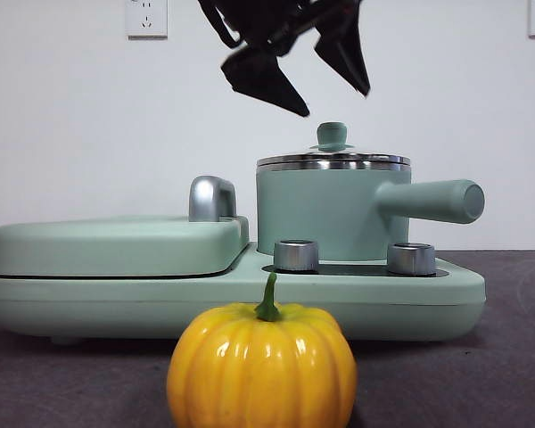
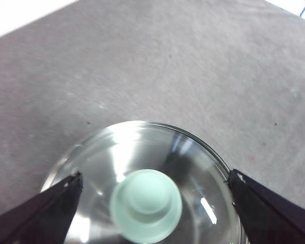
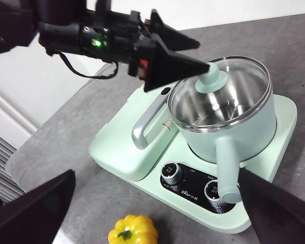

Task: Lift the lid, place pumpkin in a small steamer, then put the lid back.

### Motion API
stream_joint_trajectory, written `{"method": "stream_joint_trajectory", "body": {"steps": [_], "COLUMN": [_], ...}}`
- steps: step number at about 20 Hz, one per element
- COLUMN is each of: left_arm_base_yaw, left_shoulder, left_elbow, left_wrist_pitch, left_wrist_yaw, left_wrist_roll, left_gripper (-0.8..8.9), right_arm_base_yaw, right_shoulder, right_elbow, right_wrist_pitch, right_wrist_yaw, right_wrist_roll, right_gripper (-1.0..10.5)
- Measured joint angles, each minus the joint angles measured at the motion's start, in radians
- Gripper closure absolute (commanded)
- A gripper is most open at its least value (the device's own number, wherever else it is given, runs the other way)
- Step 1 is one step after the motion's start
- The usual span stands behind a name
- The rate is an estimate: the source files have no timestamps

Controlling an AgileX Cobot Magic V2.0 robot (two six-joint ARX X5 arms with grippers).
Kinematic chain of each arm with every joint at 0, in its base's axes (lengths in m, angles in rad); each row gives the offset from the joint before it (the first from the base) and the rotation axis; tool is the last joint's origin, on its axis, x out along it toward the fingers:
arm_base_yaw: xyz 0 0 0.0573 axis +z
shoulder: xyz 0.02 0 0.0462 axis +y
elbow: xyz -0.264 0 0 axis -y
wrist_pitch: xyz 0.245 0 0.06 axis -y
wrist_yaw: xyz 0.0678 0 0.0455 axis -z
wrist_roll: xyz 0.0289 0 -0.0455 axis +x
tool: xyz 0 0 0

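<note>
I can see only shiny steel through the clear lid (image 2: 160, 150). I should expect the small steamer (image 1: 325, 212) to be empty when I lift the lid.
The lid (image 1: 332, 159) with its mint-green knob (image 2: 146, 205) sits shut on the small pot (image 1: 325, 214), whose thick side handle (image 3: 227, 170) sticks out over the dials. My left gripper (image 1: 334, 102) hangs open just above the knob, one jaw on each side and not touching it; it also shows as the left gripper (image 3: 201, 56) in the right wrist view. The yellow-orange pumpkin (image 1: 261, 370) stands on the table in front of the base, also seen as the pumpkin (image 3: 132, 231). My right gripper (image 3: 156, 174) waits open, high and well back from the cooker.
The pot stands on a long mint-green base (image 1: 446, 299) with two silver dials (image 1: 296, 255). Beside it lies a wide flat cover (image 1: 116, 245) with a chrome handle (image 1: 212, 198). Grey table top (image 2: 168, 66) lies around; a white wall is behind.
</note>
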Motion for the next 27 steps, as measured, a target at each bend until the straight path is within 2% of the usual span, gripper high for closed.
{"method": "stream_joint_trajectory", "body": {"steps": [6,11,16,22,27], "left_arm_base_yaw": [-0.011,-0.010,-0.011,-0.013,-0.013], "left_shoulder": [0.070,0.071,0.071,0.071,0.060], "left_elbow": [0.000,0.000,0.004,0.005,0.007], "left_wrist_pitch": [0.000,0.000,0.005,0.005,-0.013], "left_wrist_yaw": [-0.001,-0.007,-0.050,-0.050,-0.051], "left_wrist_roll": [0.013,0.020,0.025,0.030,0.030], "left_gripper": [3.72,5.23,7.34,7.97,7.95], "right_arm_base_yaw": [0.000,0.000,0.000,0.000,0.000], "right_shoulder": [0.000,0.000,0.000,0.000,0.001], "right_elbow": [0.000,0.000,0.000,0.000,0.017], "right_wrist_pitch": [0.000,0.000,0.000,0.000,-0.002], "right_wrist_yaw": [0.000,0.000,0.000,0.000,0.097], "right_wrist_roll": [0.000,0.000,0.000,0.001,0.001], "right_gripper": [4.4,4.4,4.4,4.4,4.4]}}
